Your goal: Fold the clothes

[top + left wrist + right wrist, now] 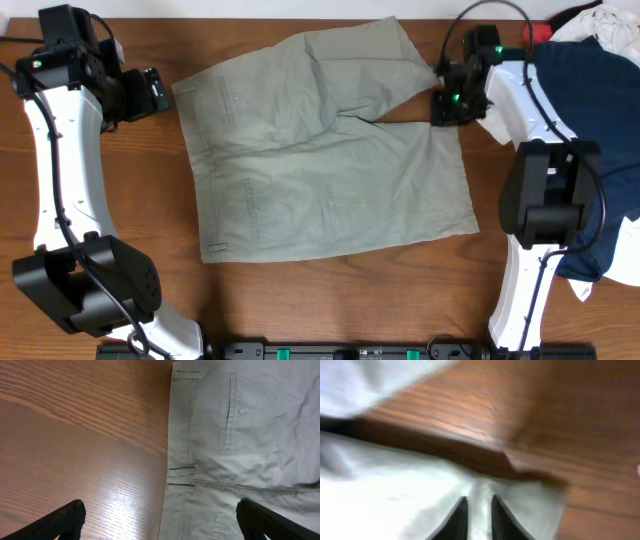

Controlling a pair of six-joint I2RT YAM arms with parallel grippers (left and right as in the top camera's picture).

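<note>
The far leg (pixel 362 68) angles away from the near leg, so the robot's left gripper should move back while its right gripper pulls the far hem (pixel 424 62) straight before the fold.
The khaki shorts (pixel 320 160) lie spread flat in the middle of the wooden table, waistband at the left, two legs pointing right. My left gripper (pixel 158 92) hovers open and empty beside the waistband's far left corner; the left wrist view shows the waistband, belt loops and a pocket (pixel 230 450) between its wide-apart fingers (pixel 160 520). My right gripper (pixel 447 105) is at the far corner of the near leg's hem. In the right wrist view its fingers (pixel 479 512) are shut on a pinch of pale shorts fabric (pixel 395 495).
A dark navy garment (pixel 590 130) lies piled at the right edge with white cloth (pixel 590 25) and a bit of red cloth (pixel 540 33) behind it. Bare wooden table (pixel 330 300) surrounds the shorts.
</note>
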